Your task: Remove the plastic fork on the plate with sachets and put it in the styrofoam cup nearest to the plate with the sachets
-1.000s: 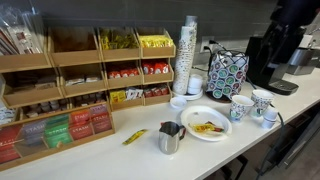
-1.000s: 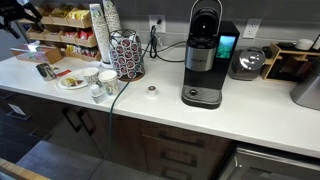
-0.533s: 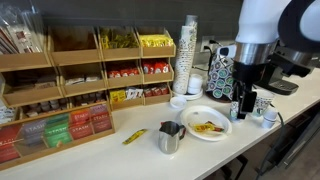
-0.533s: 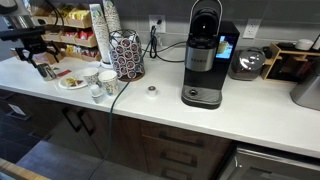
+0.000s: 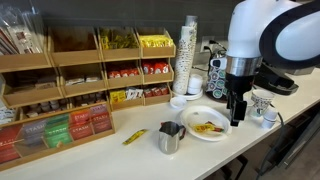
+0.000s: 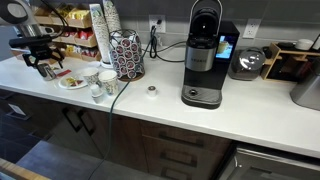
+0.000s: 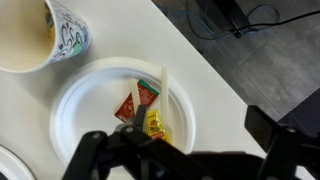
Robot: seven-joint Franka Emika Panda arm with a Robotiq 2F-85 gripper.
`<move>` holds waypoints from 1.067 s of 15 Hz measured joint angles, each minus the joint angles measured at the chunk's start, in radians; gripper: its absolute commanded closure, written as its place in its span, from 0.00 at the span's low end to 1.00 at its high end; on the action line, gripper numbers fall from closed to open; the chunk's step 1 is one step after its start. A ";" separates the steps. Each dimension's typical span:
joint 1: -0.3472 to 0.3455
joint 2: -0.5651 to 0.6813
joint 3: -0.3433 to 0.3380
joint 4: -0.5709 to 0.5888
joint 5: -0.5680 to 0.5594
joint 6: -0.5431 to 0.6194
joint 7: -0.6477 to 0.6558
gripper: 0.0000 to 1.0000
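I expect the fork [image 7: 164, 108] to come loose and leave the sachets behind when I lift it, because the handle of the plastic fork [image 7: 164, 84] lies uncovered next to the sachets.
The white plate [image 5: 207, 123] lies on the counter and holds yellow and brown-orange sachets [image 5: 207, 127]. In the wrist view the plate [image 7: 85, 110] carries a pale plastic fork and another pale strip [image 7: 163, 90] lying beside red and yellow sachets [image 7: 143, 105]. My gripper [image 7: 200, 122] is open and hangs just above the plate's edge, one finger over the sachets and the other over bare counter. It also shows in both exterior views [image 5: 237, 108] [image 6: 45, 68]. A printed styrofoam cup [image 7: 45, 35] stands right next to the plate; in an exterior view this cup [image 5: 243, 108] is partly hidden behind the gripper.
A small steel pitcher [image 5: 170, 137] stands beside the plate. Two more cups [image 5: 263, 100] stand nearby. Wooden racks of boxed packets [image 5: 100, 75], a cup stack [image 5: 188, 55] and a pod carousel [image 5: 222, 70] line the back. A coffee machine [image 6: 205, 60] stands further along. A loose yellow sachet [image 5: 134, 136] lies on the counter.
The arm has come into view and swung down over the plate's side, moving slightly toward the plate and lower. The plate, plastic fork and cups have not moved.
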 measured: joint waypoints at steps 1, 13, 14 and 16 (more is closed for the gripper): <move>-0.003 0.017 0.005 -0.003 0.007 0.034 -0.012 0.00; -0.122 0.206 0.043 -0.051 0.044 0.323 -0.054 0.73; -0.128 0.208 0.049 -0.051 0.046 0.323 -0.054 0.81; -0.136 0.209 0.060 -0.051 0.049 0.323 -0.054 0.95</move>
